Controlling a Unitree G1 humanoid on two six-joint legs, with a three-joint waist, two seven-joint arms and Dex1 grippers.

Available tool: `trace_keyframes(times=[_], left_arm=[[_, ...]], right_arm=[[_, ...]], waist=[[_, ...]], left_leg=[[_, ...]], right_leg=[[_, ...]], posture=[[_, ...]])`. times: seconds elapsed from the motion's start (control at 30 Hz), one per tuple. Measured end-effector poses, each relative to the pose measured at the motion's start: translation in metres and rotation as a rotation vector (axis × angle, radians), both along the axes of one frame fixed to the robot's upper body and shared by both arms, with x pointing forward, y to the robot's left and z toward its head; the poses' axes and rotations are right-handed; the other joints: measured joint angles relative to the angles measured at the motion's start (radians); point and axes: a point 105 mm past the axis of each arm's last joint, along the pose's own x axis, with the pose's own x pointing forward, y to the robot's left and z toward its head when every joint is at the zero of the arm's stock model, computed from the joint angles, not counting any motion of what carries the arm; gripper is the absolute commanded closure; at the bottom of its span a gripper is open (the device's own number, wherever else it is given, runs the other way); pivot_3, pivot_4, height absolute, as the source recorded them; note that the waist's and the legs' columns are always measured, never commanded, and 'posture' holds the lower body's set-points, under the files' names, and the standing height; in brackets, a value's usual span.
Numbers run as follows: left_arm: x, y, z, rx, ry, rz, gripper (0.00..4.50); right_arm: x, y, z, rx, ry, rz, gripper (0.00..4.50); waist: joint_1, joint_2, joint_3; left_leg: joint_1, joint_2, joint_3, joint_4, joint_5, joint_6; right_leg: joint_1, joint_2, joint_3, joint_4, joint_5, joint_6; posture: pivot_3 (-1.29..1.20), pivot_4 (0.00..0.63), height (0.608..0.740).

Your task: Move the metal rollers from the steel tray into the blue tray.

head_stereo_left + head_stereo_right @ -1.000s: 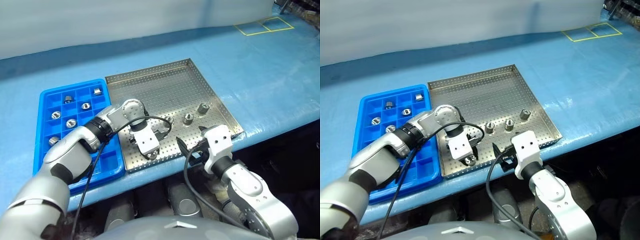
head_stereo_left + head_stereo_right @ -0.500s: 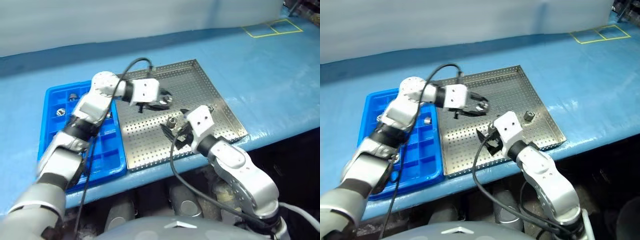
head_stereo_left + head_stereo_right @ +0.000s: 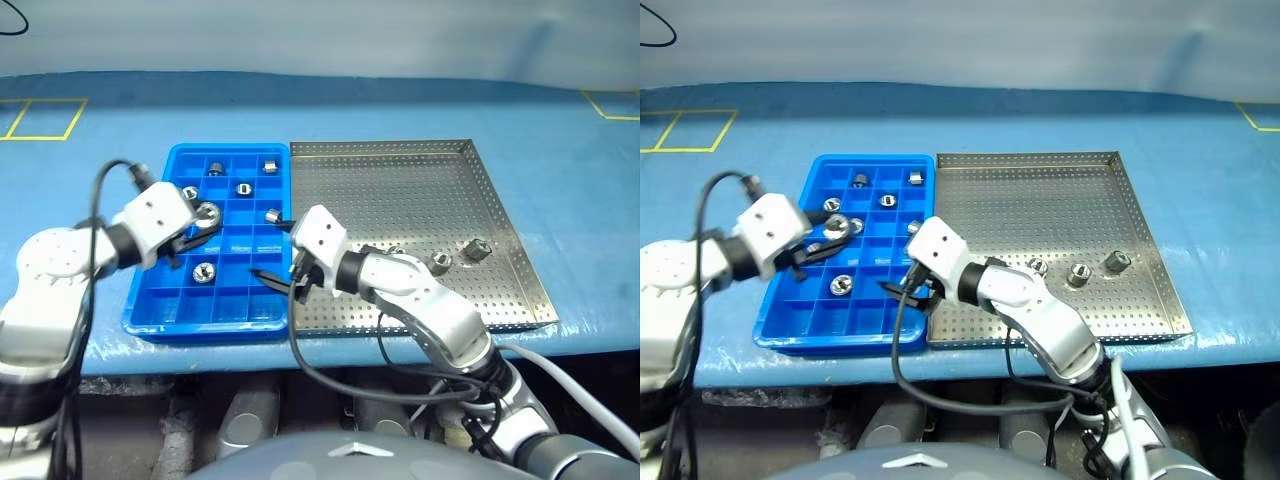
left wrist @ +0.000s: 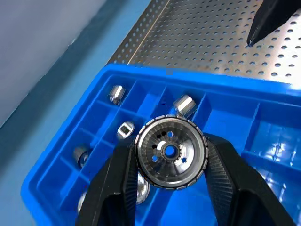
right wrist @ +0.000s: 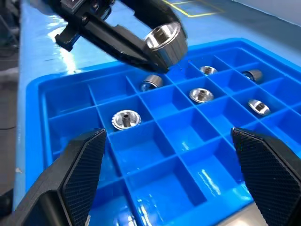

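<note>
My left gripper is carrying the metal roller and should keep on until it sits in the blue tray's nearest front corner cell, as that cell (image 3: pixel 154 305) is empty and open.
My left gripper (image 3: pixel 203 222) is shut on one silvery metal roller (image 4: pixel 171 151) and holds it just above the blue tray (image 3: pixel 200 328), over its left-hand compartments. Several other metal rollers lie in that tray's cells, among them one (image 3: pixel 204 270) near the front. Three more (image 3: pixel 473 248) (image 3: pixel 438 263) (image 3: pixel 1038 266) stand in a row near the front right of the steel tray (image 3: pixel 400 190). My right gripper (image 3: pixel 270 248) stands open and empty over the blue tray's right edge, its fingers (image 5: pixel 75 174) spread wide towards the left gripper.
Both trays sit side by side on a pale blue table cover (image 3: pixel 400 110), near its front edge. Yellow tape squares mark the cover at far left (image 3: pixel 45 118) and far right (image 3: pixel 610 100). Black cables loop off both wrists.
The camera has swung left. My left gripper has carried the roller out of the steel tray to above the blue tray. My open right gripper moved left to the blue tray's edge.
</note>
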Motion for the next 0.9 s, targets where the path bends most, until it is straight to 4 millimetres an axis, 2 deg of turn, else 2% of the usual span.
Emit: trace_keyframes(times=[0.07, 0.23, 0.5, 0.77, 0.8, 0.9], left_arm=[[-0.016, 0.009, -0.013, -0.011, 0.051, 0.070, 2.78], [-0.044, 0.016, -0.035, -0.023, 0.133, 0.172, 2.78], [-0.054, 0.035, -0.047, 0.041, 0.151, 0.341, 2.78], [-0.053, 0.037, -0.051, 0.082, 0.180, 0.367, 2.78], [-0.053, 0.037, -0.052, 0.081, 0.184, 0.366, 2.06], [-0.050, 0.036, -0.050, 0.087, 0.191, 0.362, 1.10]], right_arm=[[-0.001, 0.005, -0.005, -0.005, 0.013, 0.028, 0.00], [-0.008, 0.018, -0.011, -0.011, 0.029, 0.108, 0.00], [-0.012, 0.023, -0.017, -0.021, 0.042, 0.141, 0.00], [-0.013, 0.021, -0.021, -0.022, 0.056, 0.130, 0.00], [-0.013, 0.020, -0.022, -0.023, 0.056, 0.127, 0.00], [-0.012, 0.019, -0.022, -0.023, 0.052, 0.117, 0.00]], waist=[[0.009, 0.000, 0.000], [0.038, 0.000, 0.000], [0.057, 0.000, 0.000], [0.055, 0.000, 0.000], [0.054, 0.000, 0.000], [0.051, 0.000, 0.000]], left_leg=[[0.000, 0.000, -0.002, -0.001, 0.001, -0.001], [0.001, 0.002, -0.006, -0.002, 0.004, -0.007], [0.002, 0.002, -0.010, -0.004, 0.005, -0.009], [0.001, 0.002, -0.010, -0.012, 0.007, -0.013], [0.001, 0.002, -0.010, -0.012, 0.007, -0.013], [0.001, 0.003, -0.011, -0.013, 0.006, -0.013]], right_leg=[[0.000, 0.000, -0.002, 0.001, -0.003, -0.003], [0.000, 0.000, -0.007, 0.003, -0.007, -0.007], [0.000, 0.000, -0.012, 0.003, -0.008, -0.009], [0.000, 0.000, -0.012, 0.003, -0.010, -0.013], [0.000, 0.000, -0.012, 0.003, -0.010, -0.013], [-0.001, 0.000, -0.013, 0.003, -0.011, -0.015]], posture=[[0.28, 0.150, 0.740], [0.30, 0.150, 0.740], [0.30, 0.150, 0.740], [0.27, 0.150, 0.740], [0.27, 0.150, 0.740], [0.24, 0.150, 0.740]])
